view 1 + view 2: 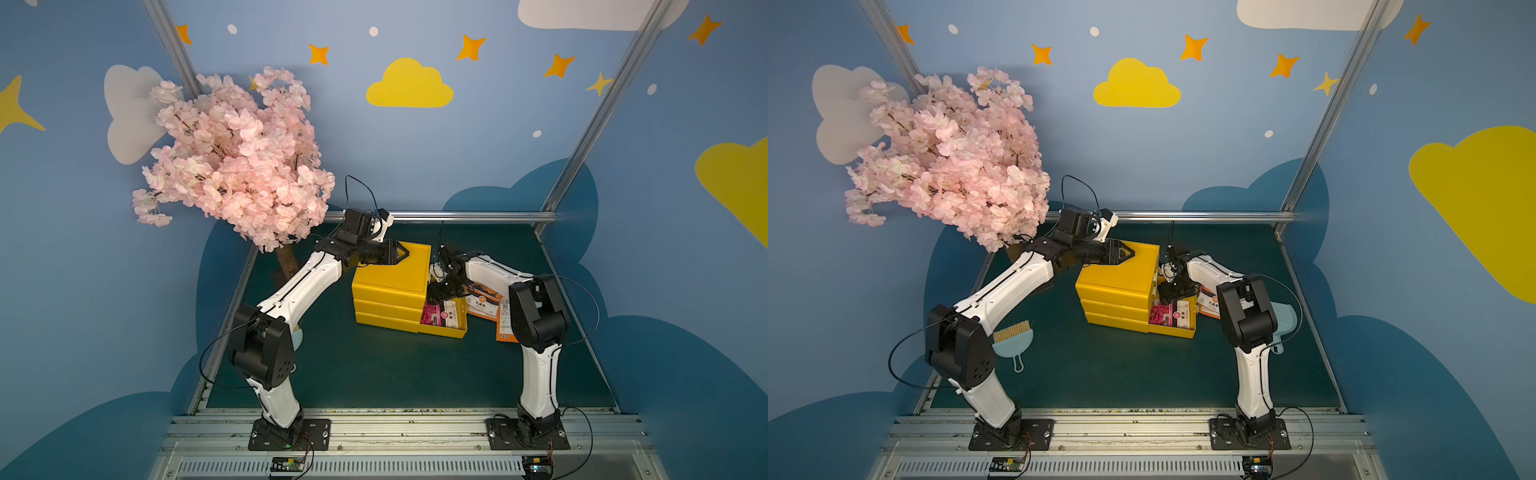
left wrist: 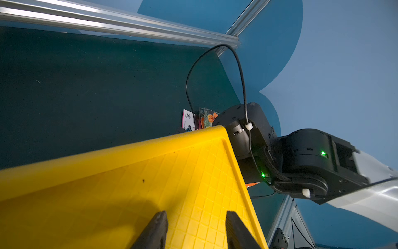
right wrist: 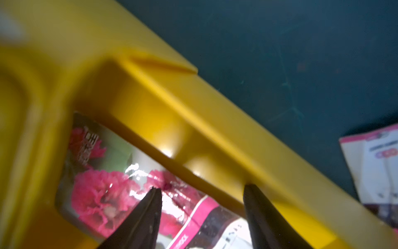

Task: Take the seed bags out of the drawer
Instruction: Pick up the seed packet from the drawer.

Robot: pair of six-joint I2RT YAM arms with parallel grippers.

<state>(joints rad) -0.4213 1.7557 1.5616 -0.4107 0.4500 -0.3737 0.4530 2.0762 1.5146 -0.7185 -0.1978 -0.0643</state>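
Note:
I should keep lowering my right gripper until its fingers close on the pink seed bag's edge (image 3: 204, 196), as they straddle that edge, with a gap (image 3: 229, 201) along the drawer's side.
A yellow three-drawer unit (image 1: 399, 274) stands mid-table, and its bottom drawer (image 1: 451, 332) is pulled out to the right. In the drawer lie seed bags (image 1: 436, 313) with pink flowers, seen close in the right wrist view (image 3: 103, 194). My right gripper (image 1: 436, 297) hangs open just above them; one fingertip is over the pink bag and the other by the drawer wall (image 3: 215, 138), with nothing gripped. Orange seed bags (image 1: 484, 305) lie on the table right of the drawer. My left gripper (image 2: 196, 214) rests open on the unit's top.
A pink blossom tree (image 1: 237, 158) fills the back left corner. A pale blue brush (image 1: 1013, 340) lies near the left arm and a pale blue dustpan (image 1: 1285, 320) behind the right arm. A metal rail (image 1: 457, 216) edges the back of the green mat.

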